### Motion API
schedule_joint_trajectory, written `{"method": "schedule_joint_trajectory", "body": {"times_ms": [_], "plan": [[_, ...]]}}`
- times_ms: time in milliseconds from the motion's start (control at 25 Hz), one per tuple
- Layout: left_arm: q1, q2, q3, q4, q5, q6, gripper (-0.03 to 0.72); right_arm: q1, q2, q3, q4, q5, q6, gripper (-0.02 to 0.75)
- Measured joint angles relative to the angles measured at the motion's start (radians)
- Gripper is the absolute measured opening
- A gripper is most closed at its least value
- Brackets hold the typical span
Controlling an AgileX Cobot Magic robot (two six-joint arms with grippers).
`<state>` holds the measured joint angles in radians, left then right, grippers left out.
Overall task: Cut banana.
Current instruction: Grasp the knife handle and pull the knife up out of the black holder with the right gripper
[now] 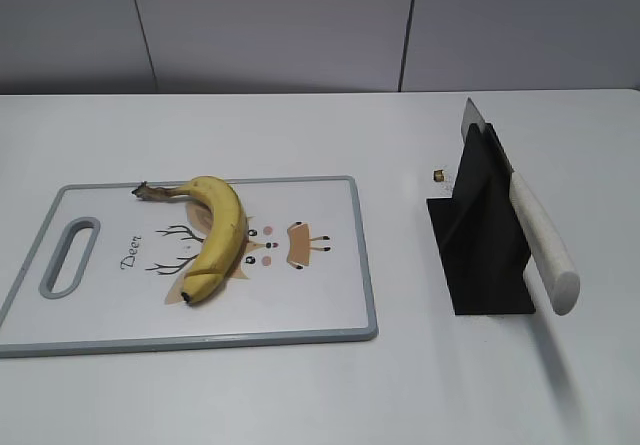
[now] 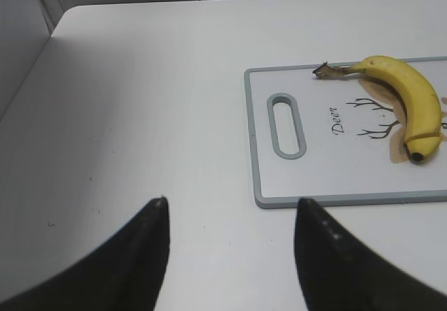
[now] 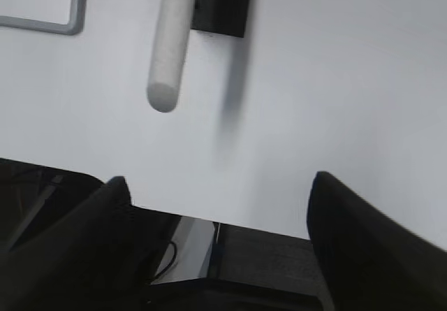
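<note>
I should keep moving my right gripper toward the knife [image 1: 540, 235] and close around it, with the white handle jutting clear [image 1: 560, 283] of the black stand toward the gripper's open fingers.
A curved yellow banana [image 1: 216, 235] with a dark stem lies on a white cutting board [image 1: 310, 295] with a grey rim at the left of the table; it also shows in the left wrist view [image 2: 408, 101]. A knife with a white handle [image 1: 545, 250] rests in a black stand [image 1: 480, 240] at the right; the handle shows in the right wrist view [image 3: 171, 42]. My left gripper [image 2: 230, 203] is open and empty over bare table, left of the board. My right gripper [image 3: 220, 182] is open and empty over the table's front edge, near the knife handle. Neither arm shows in the exterior view.
A small brown object [image 1: 438, 175] lies on the table beside the stand. The board has a slot handle [image 2: 286, 126] at its left end and a deer drawing. The table's front edge [image 3: 209, 217] runs under my right gripper.
</note>
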<state>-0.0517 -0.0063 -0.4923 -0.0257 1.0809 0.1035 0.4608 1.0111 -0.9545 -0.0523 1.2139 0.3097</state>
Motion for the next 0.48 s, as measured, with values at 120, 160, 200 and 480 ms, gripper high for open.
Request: {"method": "schedule_joint_trajectory", "body": {"times_ms": [120,160,200,480], "plan": [[0.0,0.0,0.0,0.0,0.0,0.0,0.552,0.002,0.083,-0.051,0.027,-0.005,0.0,0.592],[0.0,0.0,0.0,0.0,0.0,0.0,0.552,0.002,0.111,-0.066,0.029,-0.014,0.0,0.592],[0.0,0.0,0.0,0.0,0.0,0.0,0.551,0.002,0.134,-0.078,0.031,-0.022,0.0,0.592],[0.0,0.0,0.0,0.0,0.0,0.0,0.551,0.003,0.29,-0.145,0.043,-0.077,0.0,0.592]]}}
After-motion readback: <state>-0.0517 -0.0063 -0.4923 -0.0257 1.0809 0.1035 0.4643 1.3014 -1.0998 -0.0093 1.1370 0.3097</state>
